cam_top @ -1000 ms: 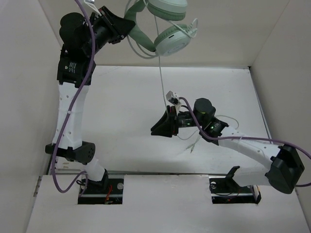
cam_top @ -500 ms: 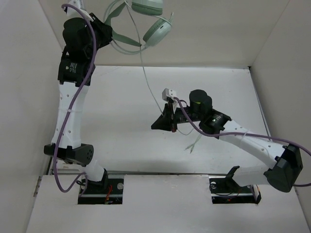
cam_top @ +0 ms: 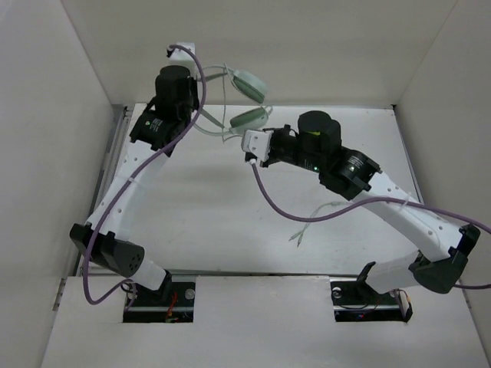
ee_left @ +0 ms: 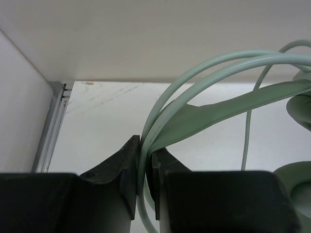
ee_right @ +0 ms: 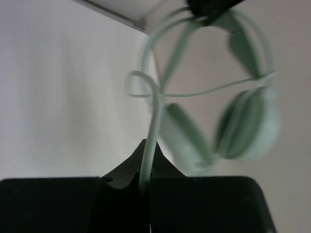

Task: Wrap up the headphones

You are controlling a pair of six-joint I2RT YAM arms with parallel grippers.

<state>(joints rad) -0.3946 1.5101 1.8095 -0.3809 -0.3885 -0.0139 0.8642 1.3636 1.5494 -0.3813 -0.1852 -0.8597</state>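
The pinched cord should go around behind the earcups next in my right gripper, with the headphones hanging free [cam_top: 248,118] from my left gripper, until my right gripper lets go of it there.
The pale mint-green headphones [cam_top: 250,117] hang in the air at the back of the table, held by their headband. My left gripper [cam_top: 198,116] is shut on the thin headband [ee_left: 218,107], with its fingertips [ee_left: 127,150] pinching the band. My right gripper [cam_top: 253,146] sits just right of and below the earcups and is shut on the pale-green cord [ee_right: 154,121]. In the right wrist view both earcups [ee_right: 252,126] hang blurred just beyond the fingers. The rest of the cord [cam_top: 322,211] trails loose over the table to its end [cam_top: 295,238].
White walls enclose the table at the left, back and right. A metal rail [ee_left: 51,126] runs along the left wall's foot. The purple arm cable [cam_top: 265,192] loops below my right wrist over the table's middle.
My left arm has swung the headphones down from high at the back and rightward. My right gripper has risen toward the back with the cord, ending close beside the earcups.
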